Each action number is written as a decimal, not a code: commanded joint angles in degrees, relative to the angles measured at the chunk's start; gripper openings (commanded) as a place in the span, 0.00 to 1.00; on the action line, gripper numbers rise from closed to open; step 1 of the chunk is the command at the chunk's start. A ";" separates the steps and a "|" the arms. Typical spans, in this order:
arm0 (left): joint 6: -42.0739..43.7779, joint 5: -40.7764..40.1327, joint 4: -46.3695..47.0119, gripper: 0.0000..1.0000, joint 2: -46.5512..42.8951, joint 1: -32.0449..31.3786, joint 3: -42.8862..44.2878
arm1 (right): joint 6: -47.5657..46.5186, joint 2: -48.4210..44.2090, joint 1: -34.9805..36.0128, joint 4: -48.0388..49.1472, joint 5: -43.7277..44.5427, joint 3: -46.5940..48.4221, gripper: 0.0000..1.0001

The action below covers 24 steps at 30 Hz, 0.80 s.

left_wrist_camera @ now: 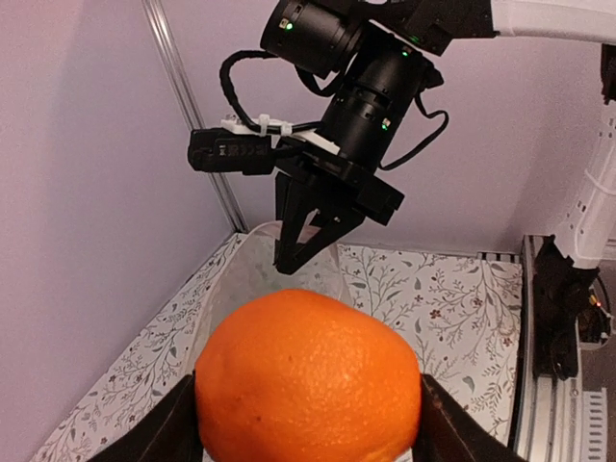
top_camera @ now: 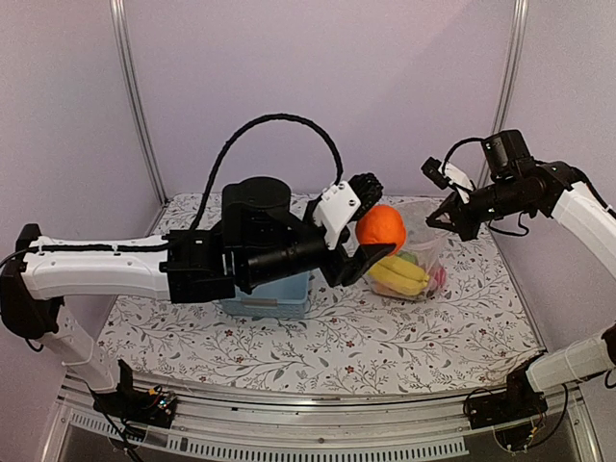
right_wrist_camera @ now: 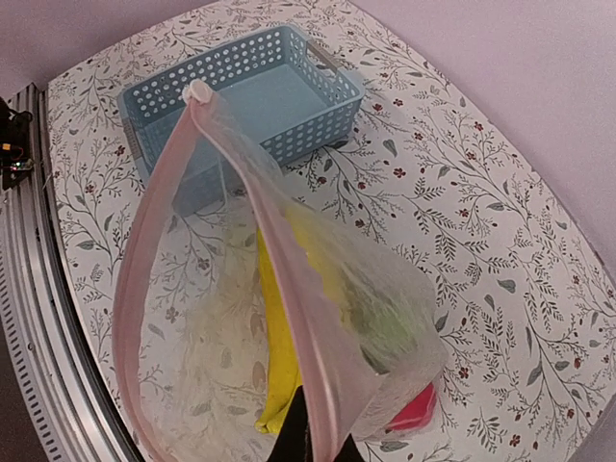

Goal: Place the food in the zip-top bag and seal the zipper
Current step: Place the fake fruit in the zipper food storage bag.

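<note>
My left gripper should keep going over the bag's opening (top_camera: 418, 222), which my right gripper is holding wide open beside the orange (top_camera: 381, 228), and let go of the orange there.
My left gripper (top_camera: 372, 224) is shut on a toy orange (top_camera: 381, 227), held in the air just left of the zip-top bag (top_camera: 424, 252). In the left wrist view the orange (left_wrist_camera: 308, 378) fills the space between the fingers (left_wrist_camera: 173, 428). My right gripper (top_camera: 450, 218) is shut on the bag's mouth edge and holds it up and open. In the right wrist view the pinkish zipper strip (right_wrist_camera: 289, 279) runs up from the gripper (right_wrist_camera: 318, 438). Inside the bag lie yellow bananas (right_wrist_camera: 278, 366), a green piece (right_wrist_camera: 397, 327) and a red piece (right_wrist_camera: 416, 412).
A light-blue slatted basket (right_wrist_camera: 252, 94) stands on the floral cloth left of the bag, mostly hidden under my left arm in the top view (top_camera: 272, 295). Purple walls and metal posts (top_camera: 135, 96) enclose the table. My right gripper (left_wrist_camera: 300, 236) hangs just beyond the orange.
</note>
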 commanded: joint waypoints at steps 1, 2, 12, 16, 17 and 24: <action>4.41 -0.43 6.69 0.56 2.12 -1.17 0.72 | -2.15 1.48 1.29 -5.33 -3.52 4.37 0.01; 4.63 -0.50 6.84 0.56 2.53 -1.28 1.21 | -2.08 1.62 1.38 -5.68 -3.93 4.63 0.01; 7.83 -1.79 10.26 0.56 6.83 -1.94 4.05 | -1.44 1.17 1.80 -8.37 -10.11 6.04 0.02; 9.61 -3.41 9.89 0.57 8.56 -1.92 5.20 | -1.54 1.46 1.88 -9.69 -11.32 7.08 0.02; 9.87 -3.79 9.68 0.57 8.93 -1.90 5.41 | -1.54 1.51 1.91 -9.88 -11.56 7.20 0.02; 10.81 -7.91 9.43 0.76 11.81 -1.82 6.00 | -1.46 1.45 1.86 -9.97 -11.19 6.30 0.02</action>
